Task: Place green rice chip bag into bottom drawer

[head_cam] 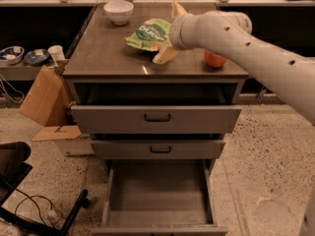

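Observation:
I expect the green rice chip bag [148, 35] to keep its shape beyond my gripper when I carry it by its edge, because it has a rounded, puffed body [152, 29].
The green rice chip bag [146, 33] lies on the cabinet top [108, 58], near the back middle. My gripper [170, 33] is at the bag's right edge, low over the top. Its two pale yellow fingers [177, 9] are spread, one behind the bag and one in front of it [166, 56], so it is open and holds nothing. The bottom drawer [157, 193] is pulled fully out at floor level and its plain box interior holds nothing. My arm [256, 53] comes in from the right.
A red apple [214, 59] sits on the top, mostly behind my arm. A white bowl [118, 11] stands at the back left. Two upper drawers with black handles [157, 117] are partly out. A cardboard box [45, 97] stands at the left, cables and a chair base lower left.

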`<state>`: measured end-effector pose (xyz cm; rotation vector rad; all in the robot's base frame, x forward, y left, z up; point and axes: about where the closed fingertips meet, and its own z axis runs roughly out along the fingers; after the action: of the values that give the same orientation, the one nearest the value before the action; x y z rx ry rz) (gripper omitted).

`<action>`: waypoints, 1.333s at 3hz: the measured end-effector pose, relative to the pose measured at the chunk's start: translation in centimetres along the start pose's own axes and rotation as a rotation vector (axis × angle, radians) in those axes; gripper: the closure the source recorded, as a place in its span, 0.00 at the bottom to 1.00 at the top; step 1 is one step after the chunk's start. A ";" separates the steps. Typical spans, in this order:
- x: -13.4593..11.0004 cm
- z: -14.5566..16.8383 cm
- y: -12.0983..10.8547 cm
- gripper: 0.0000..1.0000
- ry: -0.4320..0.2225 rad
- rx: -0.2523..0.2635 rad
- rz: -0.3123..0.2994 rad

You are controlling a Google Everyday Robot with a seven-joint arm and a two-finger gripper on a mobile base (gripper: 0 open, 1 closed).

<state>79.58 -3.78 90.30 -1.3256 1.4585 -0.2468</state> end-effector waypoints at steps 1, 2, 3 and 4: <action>0.9 1.5 0.3 0.00 -0.022 0.049 -0.006; 1.3 3.0 0.0 0.18 -0.032 0.084 -0.020; 1.2 3.1 -0.1 0.41 -0.034 0.087 -0.020; 1.2 3.1 -0.1 0.72 -0.034 0.087 -0.020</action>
<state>82.34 -3.28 88.48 -1.2691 1.3914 -0.2965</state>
